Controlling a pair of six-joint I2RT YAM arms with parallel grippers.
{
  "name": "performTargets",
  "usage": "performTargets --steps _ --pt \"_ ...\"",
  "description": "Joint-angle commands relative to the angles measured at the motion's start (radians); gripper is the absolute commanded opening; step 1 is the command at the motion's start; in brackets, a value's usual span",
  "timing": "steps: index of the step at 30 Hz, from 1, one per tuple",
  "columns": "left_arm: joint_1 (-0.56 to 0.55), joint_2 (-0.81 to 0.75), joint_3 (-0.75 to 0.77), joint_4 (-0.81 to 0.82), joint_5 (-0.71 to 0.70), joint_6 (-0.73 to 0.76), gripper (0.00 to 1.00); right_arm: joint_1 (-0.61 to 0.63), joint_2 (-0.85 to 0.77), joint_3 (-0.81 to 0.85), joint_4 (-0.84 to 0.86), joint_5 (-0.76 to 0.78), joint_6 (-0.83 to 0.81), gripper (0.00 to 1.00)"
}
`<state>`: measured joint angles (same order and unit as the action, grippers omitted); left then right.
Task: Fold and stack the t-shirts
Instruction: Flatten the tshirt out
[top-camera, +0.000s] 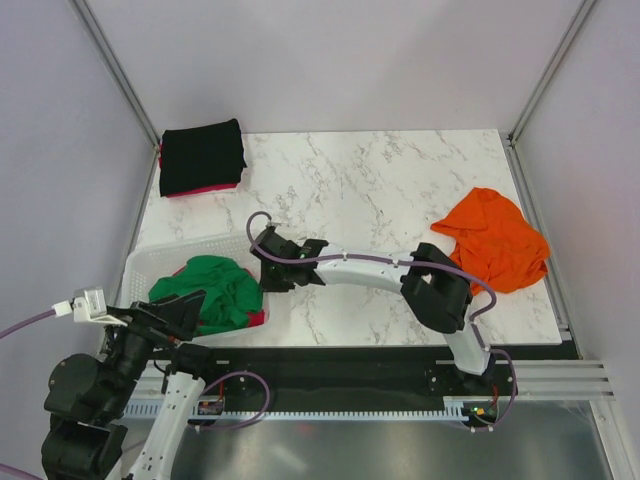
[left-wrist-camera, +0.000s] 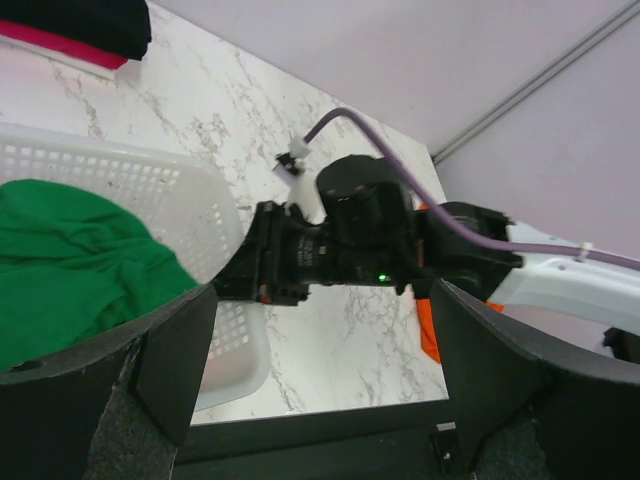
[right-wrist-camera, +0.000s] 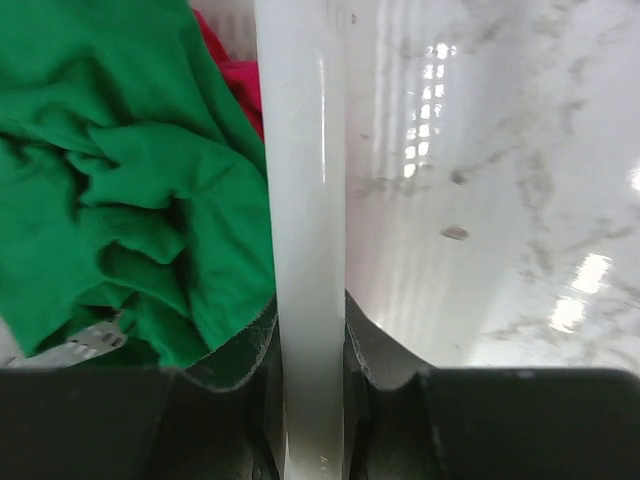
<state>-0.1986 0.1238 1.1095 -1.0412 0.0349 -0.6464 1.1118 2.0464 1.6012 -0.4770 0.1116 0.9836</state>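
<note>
I should use my right gripper first to slide the white basket (top-camera: 228, 244) toward the grey wall and then to take the orange shirt (top-camera: 490, 242), because the basket takes up marble where I need to fold.
A crumpled green t-shirt (top-camera: 212, 290) lies in the white lattice basket (top-camera: 160, 262), with a pink-red shirt (top-camera: 256, 318) showing under it. My right gripper (top-camera: 262, 262) reaches across to the basket's right wall. In the right wrist view it (right-wrist-camera: 312, 350) is shut on the white rim (right-wrist-camera: 305, 200), with the green shirt (right-wrist-camera: 120, 180) to its left. My left gripper (top-camera: 185, 310) hovers open and empty over the basket's near edge; its jaws stand wide apart in the left wrist view (left-wrist-camera: 320, 390). A bright orange shirt (top-camera: 495, 240) lies crumpled at the right. A folded black shirt (top-camera: 202, 155) lies on a pink-red one at the back left.
The marble table (top-camera: 370, 190) is bounded by grey walls and metal posts. The right arm (top-camera: 380, 272) stretches low across the front middle. The table's front edge and a black rail (top-camera: 350, 370) run below the basket.
</note>
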Motion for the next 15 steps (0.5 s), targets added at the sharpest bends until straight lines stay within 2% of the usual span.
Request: performTargets --steps 1,5,8,13,15 --pt "-0.001 -0.004 0.046 0.026 0.020 -0.042 0.94 0.041 0.026 0.042 0.162 -0.102 0.203 0.00" --pt "-0.001 -0.019 0.050 0.023 0.013 -0.045 0.94 0.106 0.124 0.140 0.216 -0.150 0.216 0.00" --pt "-0.001 -0.024 0.049 0.020 0.013 -0.052 0.94 0.143 0.193 0.271 0.215 -0.171 0.239 0.01" --pt "-0.001 -0.010 0.087 0.000 0.010 -0.023 0.94 0.174 0.251 0.322 0.301 -0.190 0.336 0.32" --pt "-0.001 0.000 0.134 -0.037 -0.032 -0.003 0.95 0.175 0.271 0.335 0.331 -0.194 0.363 0.34"
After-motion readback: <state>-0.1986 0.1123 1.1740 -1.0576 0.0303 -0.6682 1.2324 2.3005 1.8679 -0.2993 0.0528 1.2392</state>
